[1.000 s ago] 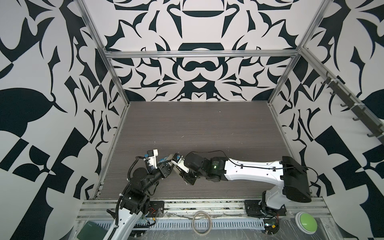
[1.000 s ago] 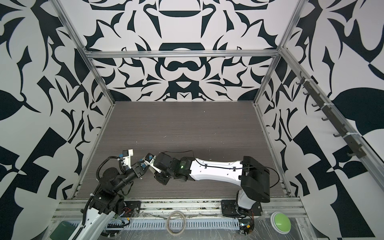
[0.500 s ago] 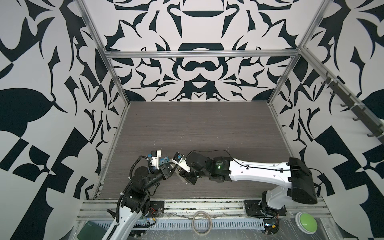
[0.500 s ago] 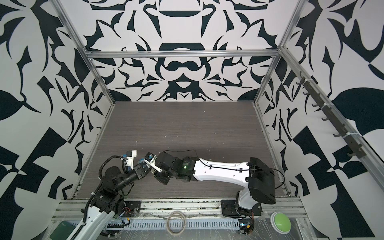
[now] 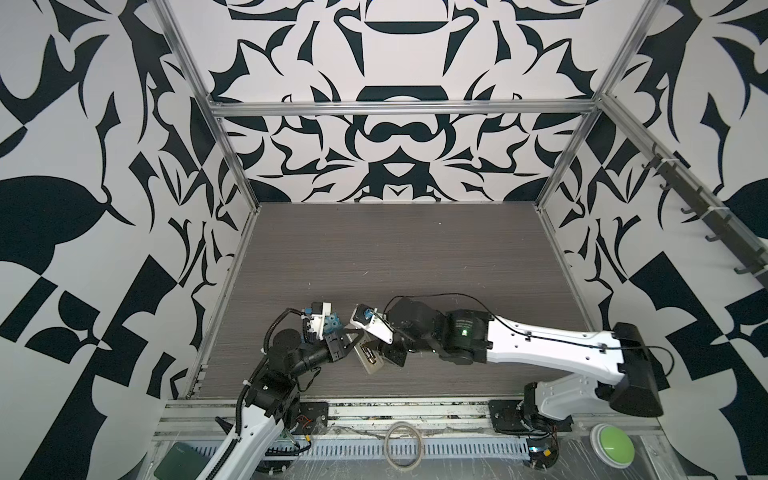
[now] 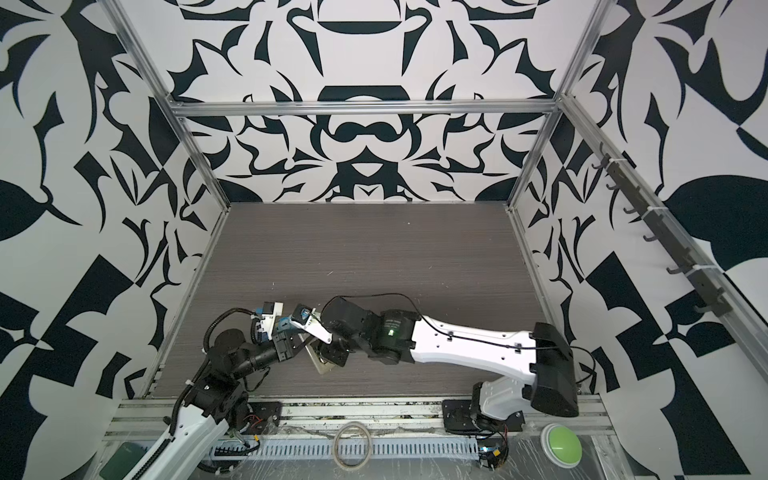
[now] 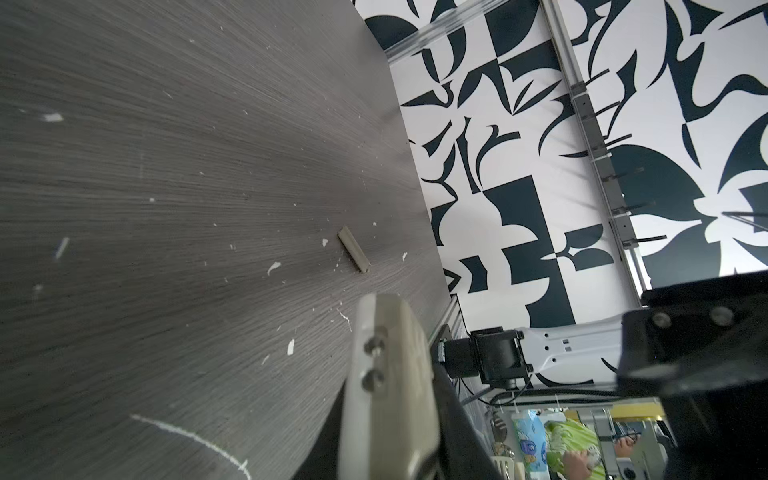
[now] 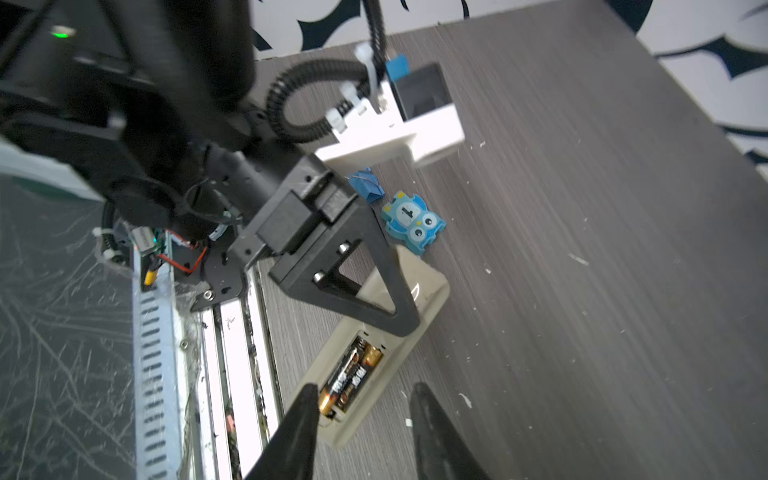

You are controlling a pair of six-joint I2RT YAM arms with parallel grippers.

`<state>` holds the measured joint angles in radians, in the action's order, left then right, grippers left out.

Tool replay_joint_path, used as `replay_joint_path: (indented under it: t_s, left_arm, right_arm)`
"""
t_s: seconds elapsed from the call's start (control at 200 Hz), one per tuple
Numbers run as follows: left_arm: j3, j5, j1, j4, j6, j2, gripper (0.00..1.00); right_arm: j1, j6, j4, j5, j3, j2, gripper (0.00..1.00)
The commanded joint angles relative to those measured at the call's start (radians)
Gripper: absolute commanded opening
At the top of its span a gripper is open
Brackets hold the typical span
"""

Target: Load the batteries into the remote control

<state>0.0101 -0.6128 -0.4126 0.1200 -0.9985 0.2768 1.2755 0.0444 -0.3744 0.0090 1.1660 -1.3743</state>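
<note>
Next, my right gripper swings toward the rail and sets its fingers on the coppery end there (image 8: 325, 401), since the battery bay (image 8: 351, 376) slants across those open fingers.
The remote control (image 8: 419, 291) is held back-up above the table, its battery bay uncovered. Both batteries (image 8: 353, 372) sit side by side in the bay, dark with coppery ends. My left gripper (image 8: 353, 286) is shut on the remote's far end; the left wrist view shows the remote (image 7: 388, 374) edge-on between the black jaws. My right gripper (image 8: 365, 390) stands open over the battery end, and one fingertip (image 8: 309, 392) is at the remote's edge beside the batteries. In both top views the remote (image 5: 370, 360) (image 6: 321, 362) lies between the left gripper (image 5: 349, 338) (image 6: 300, 341) and the right gripper (image 5: 388, 353) (image 6: 332, 353).
A blue owl toy (image 8: 413, 222) lies on the table close to the remote's held end. A flat beige strip (image 7: 353, 255) rests further out on the grey tabletop, among white scraps. The front rail (image 8: 232, 353) runs right beside the remote.
My right gripper's fingers have spread apart over the remote's battery end, and the right arm's elbow has swung to the right. The left gripper still holds the remote.
</note>
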Motion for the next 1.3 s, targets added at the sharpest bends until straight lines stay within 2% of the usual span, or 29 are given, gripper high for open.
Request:
replay_joint_path:
  t_s: [0.0,0.235,0.43,0.675,0.805,1.295]
  left_arm:
    - [0.021,-0.08,-0.003,0.033,-0.004,0.008,0.0]
    - [0.038,-0.137,-0.002,0.031,-0.018,0.009,0.0]
    - [0.022,-0.161,-0.002,0.064,-0.046,-0.001,0.0]
    - [0.005,-0.167,-0.002,0.065,-0.052,-0.008,0.0]
    - [0.004,-0.17,-0.002,0.063,-0.057,-0.014,0.0]
    - [-0.007,-0.175,-0.002,0.059,-0.06,-0.019,0.0]
  right_arm:
    - [0.008,0.132,-0.008,-0.056,-0.037,0.089,0.45]
    - [0.01,0.289,-0.025,-0.17,-0.103,0.161,0.44]
    - [0.013,0.343,-0.04,-0.252,-0.12,0.15,0.43]
    - [0.028,0.365,-0.015,-0.218,-0.101,0.069,0.41]
    - [0.038,0.399,-0.021,-0.218,-0.082,0.028,0.32]
    - [0.045,0.443,0.001,-0.202,-0.068,-0.043,0.32]
